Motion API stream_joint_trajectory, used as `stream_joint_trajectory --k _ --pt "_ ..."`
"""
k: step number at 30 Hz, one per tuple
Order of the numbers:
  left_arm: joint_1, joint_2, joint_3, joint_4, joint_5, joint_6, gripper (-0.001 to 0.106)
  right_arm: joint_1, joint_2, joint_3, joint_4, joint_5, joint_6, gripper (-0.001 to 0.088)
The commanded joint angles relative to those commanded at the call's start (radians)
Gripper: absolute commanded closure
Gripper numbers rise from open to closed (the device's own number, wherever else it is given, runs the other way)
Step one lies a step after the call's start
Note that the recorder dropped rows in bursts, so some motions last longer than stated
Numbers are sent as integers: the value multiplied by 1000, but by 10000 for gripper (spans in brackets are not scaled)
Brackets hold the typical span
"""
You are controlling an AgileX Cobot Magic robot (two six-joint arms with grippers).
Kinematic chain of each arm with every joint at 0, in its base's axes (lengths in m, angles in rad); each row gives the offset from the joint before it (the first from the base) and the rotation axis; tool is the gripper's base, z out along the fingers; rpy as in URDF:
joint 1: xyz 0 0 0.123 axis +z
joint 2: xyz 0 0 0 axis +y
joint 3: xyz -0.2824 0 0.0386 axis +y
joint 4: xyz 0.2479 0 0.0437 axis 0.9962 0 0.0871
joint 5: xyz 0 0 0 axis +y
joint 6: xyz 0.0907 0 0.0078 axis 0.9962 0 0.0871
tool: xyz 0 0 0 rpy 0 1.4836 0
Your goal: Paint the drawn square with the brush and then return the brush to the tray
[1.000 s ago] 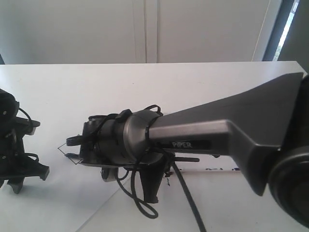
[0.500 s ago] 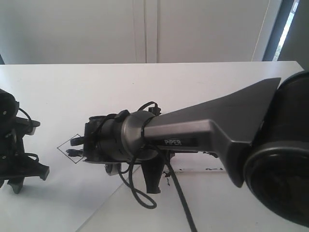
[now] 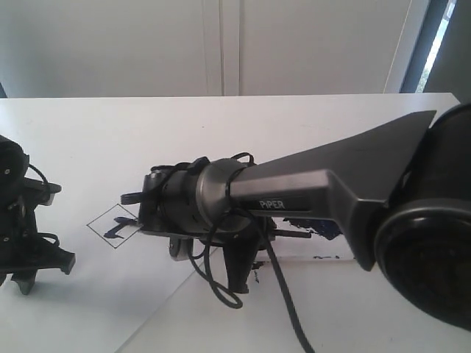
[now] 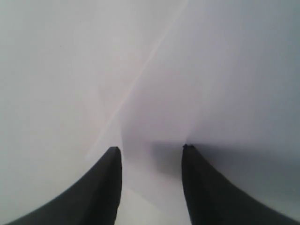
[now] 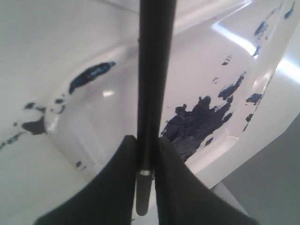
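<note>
The short dark smear (image 3: 118,227) leaves a lot of the drawn square white, so I should sweep the brush back toward the square's near corner (image 3: 114,245) with my right gripper.
The drawn square (image 3: 110,219) is a thin black diamond outline on the white sheet, with a short dark smear inside it. My right gripper (image 3: 132,209) reaches across from the right and hovers at the square's right corner. In the right wrist view my right gripper (image 5: 147,150) is shut on the brush (image 5: 152,70), a black stick that runs straight out between the fingers. The brush tip cannot be told apart from the smear. Behind the brush lies the glossy tray (image 5: 117,101) with dark blue blotches. My left gripper (image 4: 150,152) is open over plain white surface.
The left arm (image 3: 18,220) rests at the table's left edge, well apart from the square. A white paper sheet (image 3: 346,309) covers the near right of the table, its edge running diagonally. The big right arm link (image 3: 331,184) hides most of the tray in the exterior view.
The right gripper has drawn back to the right and slightly up, uncovering the square. A dark smear now shows inside it. The left arm has not moved.
</note>
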Motion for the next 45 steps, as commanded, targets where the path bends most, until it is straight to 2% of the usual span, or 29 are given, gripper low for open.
stream_joint_trajectory --k 5,9,23,28,37,41,45 --pt "0 0 0 0 -2 0 574 54 0 0 15 0 -6 868" --pt "0 0 0 0 0 0 574 63 0 0 15 0 -6 868" --pt "0 0 0 0 11 0 574 -57 -2 40 7 0 0 868" --pt "0 0 0 0 11 -2 574 -63 -26 51 21 0 0 868" --pt "0 0 0 0 5 -4 574 -12 -55 51 101 0 -10 868" --pt "0 0 0 0 5 -4 574 17 -53 51 101 0 -21 868" --pt "0 0 0 0 11 -4 574 17 -53 51 98 0 -21 868"
